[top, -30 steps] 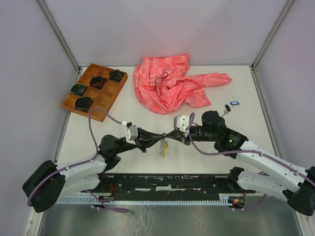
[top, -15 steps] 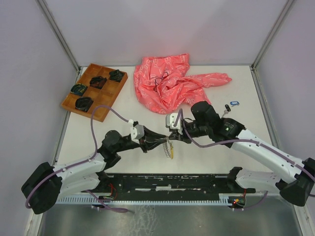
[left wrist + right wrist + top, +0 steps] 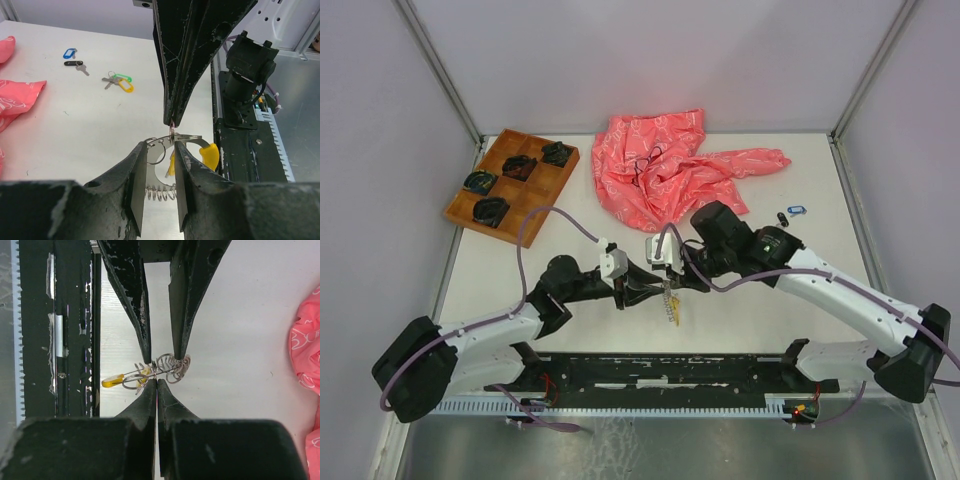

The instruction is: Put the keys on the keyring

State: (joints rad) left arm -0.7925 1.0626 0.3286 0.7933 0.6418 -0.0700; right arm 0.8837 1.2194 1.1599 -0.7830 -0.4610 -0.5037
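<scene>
My right gripper is holding the keyring and is nearer the loose keys (image 3: 119,82). My left gripper should pinch the upright wire (image 3: 172,133) before my right gripper opens to get a key.
The keyring (image 3: 159,189), a grey ring with a coiled stretch, hangs between the two grippers just above the table. My right gripper (image 3: 157,380) is shut on the thin wire at its top and reaches in from above (image 3: 171,122) in the left wrist view. My left gripper (image 3: 161,150) is open, with one finger on each side of the ring, and I see no grip. A yellow key (image 3: 210,155) dangles from the ring (image 3: 175,365). More keys lie loose on the table: a blue one (image 3: 70,52), a black one (image 3: 74,63) and a green and yellow pair (image 3: 122,82).
A crumpled pink bag (image 3: 670,170) lies at the back middle. A wooden tray (image 3: 535,215) with dark items in its compartments sits at the back left. The black base rail (image 3: 660,370) runs along the near edge under the hanging ring.
My left gripper has opened and let go of the keyring. The right gripper stays shut on it. Both wrists have slid a little along the table, and the ring has shifted slightly right.
</scene>
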